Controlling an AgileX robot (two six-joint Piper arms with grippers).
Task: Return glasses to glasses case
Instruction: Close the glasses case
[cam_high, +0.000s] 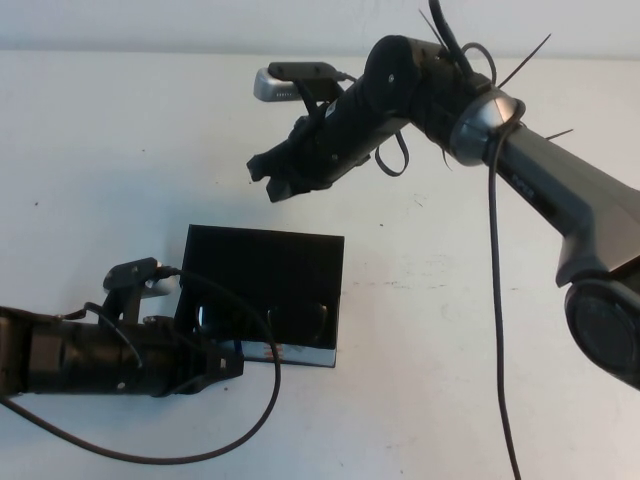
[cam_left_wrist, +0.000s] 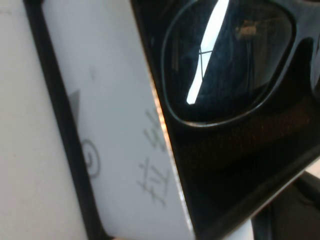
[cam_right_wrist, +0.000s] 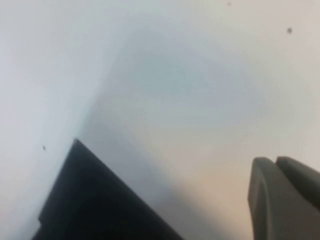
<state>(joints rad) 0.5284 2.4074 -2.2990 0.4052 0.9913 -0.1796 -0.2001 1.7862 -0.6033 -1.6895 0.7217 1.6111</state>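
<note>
The black lid (cam_high: 265, 265) leans back from the glasses with my right gripper behind it, so that gripper should move toward the near side of the table and press the lid's far edge (cam_high: 267, 232) down over the case.
The glasses case (cam_high: 262, 262) lies open in the middle of the table, its black lid tilted back. The glasses (cam_high: 265, 316) rest inside it, lenses facing up. In the left wrist view one dark reflective lens of the glasses (cam_left_wrist: 230, 60) fills the upper right, to the right of the case's pale printed front (cam_left_wrist: 115, 140). My left gripper (cam_high: 218, 366) is low on the table at the case's front left corner. My right gripper (cam_high: 268, 178) hangs above the table behind the case, shut and holding nothing. In the right wrist view my right gripper (cam_right_wrist: 276, 163) shows beside a black corner of the case (cam_right_wrist: 85, 205).
The white table (cam_high: 430, 330) stretches around the case. A black cable (cam_high: 500, 330) hangs from the right arm over the right side, and the left arm's cable (cam_high: 200, 455) loops along the near edge.
</note>
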